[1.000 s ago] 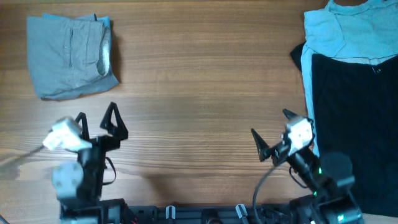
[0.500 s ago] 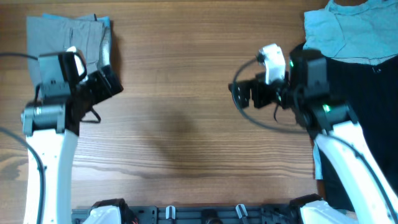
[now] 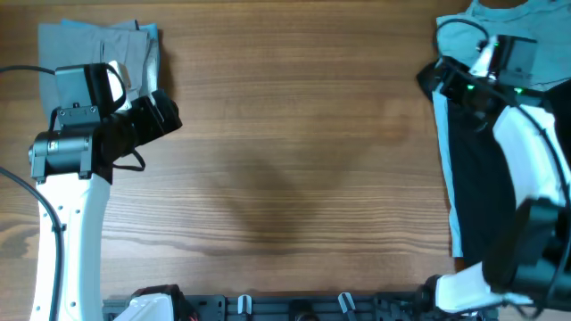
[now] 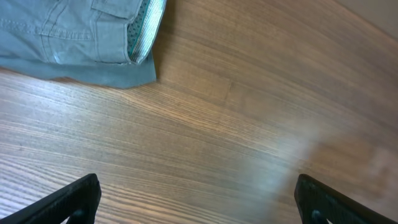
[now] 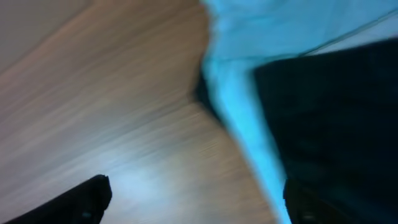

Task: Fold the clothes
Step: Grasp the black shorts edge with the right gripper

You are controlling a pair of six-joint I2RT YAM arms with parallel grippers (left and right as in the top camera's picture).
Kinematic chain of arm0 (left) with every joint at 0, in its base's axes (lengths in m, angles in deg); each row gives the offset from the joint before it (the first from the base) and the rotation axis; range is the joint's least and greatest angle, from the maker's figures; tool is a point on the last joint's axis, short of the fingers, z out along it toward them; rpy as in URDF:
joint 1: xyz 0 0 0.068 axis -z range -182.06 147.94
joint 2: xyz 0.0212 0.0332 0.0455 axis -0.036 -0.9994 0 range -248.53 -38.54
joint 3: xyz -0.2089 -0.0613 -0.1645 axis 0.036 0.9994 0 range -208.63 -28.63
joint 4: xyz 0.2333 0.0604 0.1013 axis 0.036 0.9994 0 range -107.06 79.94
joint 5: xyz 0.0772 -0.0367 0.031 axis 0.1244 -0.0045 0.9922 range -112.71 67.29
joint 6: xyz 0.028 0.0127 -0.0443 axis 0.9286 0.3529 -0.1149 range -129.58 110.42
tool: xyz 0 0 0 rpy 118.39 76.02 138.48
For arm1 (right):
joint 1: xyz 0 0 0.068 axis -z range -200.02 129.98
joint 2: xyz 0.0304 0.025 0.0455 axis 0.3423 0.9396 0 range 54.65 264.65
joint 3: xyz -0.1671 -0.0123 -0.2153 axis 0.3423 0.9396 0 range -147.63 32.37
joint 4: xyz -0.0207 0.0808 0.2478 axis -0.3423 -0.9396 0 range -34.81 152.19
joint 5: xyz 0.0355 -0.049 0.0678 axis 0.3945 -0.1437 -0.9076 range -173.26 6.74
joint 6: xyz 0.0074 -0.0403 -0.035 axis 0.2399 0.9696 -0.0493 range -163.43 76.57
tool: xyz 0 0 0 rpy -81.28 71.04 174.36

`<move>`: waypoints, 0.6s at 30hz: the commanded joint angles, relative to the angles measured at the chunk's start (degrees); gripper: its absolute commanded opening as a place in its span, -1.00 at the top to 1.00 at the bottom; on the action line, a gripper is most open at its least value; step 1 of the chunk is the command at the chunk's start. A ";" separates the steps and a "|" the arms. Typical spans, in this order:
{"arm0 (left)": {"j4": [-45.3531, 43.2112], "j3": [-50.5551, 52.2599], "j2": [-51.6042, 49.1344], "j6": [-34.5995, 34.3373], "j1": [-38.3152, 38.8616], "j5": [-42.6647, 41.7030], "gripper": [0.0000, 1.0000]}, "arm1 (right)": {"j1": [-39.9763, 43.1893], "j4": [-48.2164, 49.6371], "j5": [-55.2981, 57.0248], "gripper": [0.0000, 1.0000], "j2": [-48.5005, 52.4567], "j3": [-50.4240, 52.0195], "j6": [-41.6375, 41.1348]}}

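The black garment [image 3: 475, 183] is lying far from my left gripper. My right gripper should first pull it to the table's middle [image 3: 308, 143], and then my left gripper should take the garment's edge.
A folded grey pair of shorts [image 3: 89, 80] lies at the table's back left and also shows in the left wrist view [image 4: 74, 31]. My left gripper [image 3: 165, 116] hovers just right of it, open and empty [image 4: 199, 208]. A black garment [image 3: 500, 178] lies unfolded along the right edge, with a light blue shirt [image 3: 464, 40] above it. My right gripper [image 3: 434, 78] is at the left edge of these clothes, open and empty [image 5: 196, 202]. The blurred right wrist view shows the blue cloth [image 5: 280, 37] and the black cloth [image 5: 336, 124].
The wooden table [image 3: 294, 160] stretches bare between the two arms. The arm bases and mounting rail [image 3: 294, 308] sit along the front edge. The clothes on the right run off the table's right side of view.
Both arms moved from the front edge toward the back. The left gripper stopped beside the folded shorts. The right gripper swung right, from mid-table to the edge of the black and blue clothes.
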 commanded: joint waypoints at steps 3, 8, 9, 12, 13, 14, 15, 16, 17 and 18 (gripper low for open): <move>-0.13 -1.27 -0.02 1.18 0.37 -1.03 -1.00 | 4.68 7.69 1.20 -0.31 9.42 -1.18 -3.85; -0.17 -1.27 -0.07 1.20 0.37 -1.03 -0.97 | 4.55 11.69 1.20 -0.25 14.64 -1.18 -2.40; -0.15 -1.27 -0.07 1.20 0.37 -1.03 -0.96 | 4.55 12.09 1.27 -0.25 15.52 -1.18 -1.92; -0.15 -1.27 -0.07 1.20 0.37 -1.03 -0.93 | 4.55 12.59 1.79 -0.25 17.81 -1.18 -0.28; -0.15 -1.27 -0.07 1.20 0.37 -1.03 -0.93 | 4.55 12.57 1.64 -0.25 18.16 -1.18 0.37; -0.17 -1.27 -0.07 1.20 0.37 -1.03 -0.92 | 4.55 12.57 1.53 -0.31 18.64 -1.18 1.42; -0.20 -1.27 -0.07 1.22 0.37 -1.03 -0.91 | 4.55 12.52 0.90 -0.40 18.73 -1.14 2.62; -0.20 -1.27 -0.11 1.22 0.37 -1.03 -0.89 | 4.52 12.52 0.61 -0.41 18.80 -0.96 3.98; -0.20 -1.27 -0.11 1.20 0.37 -1.03 -0.88 | 4.52 12.28 0.79 -0.37 18.80 -0.90 5.11; -0.20 -1.27 -0.15 1.22 0.37 -1.03 -0.87 | 4.55 12.11 1.07 -0.26 18.80 -0.90 5.90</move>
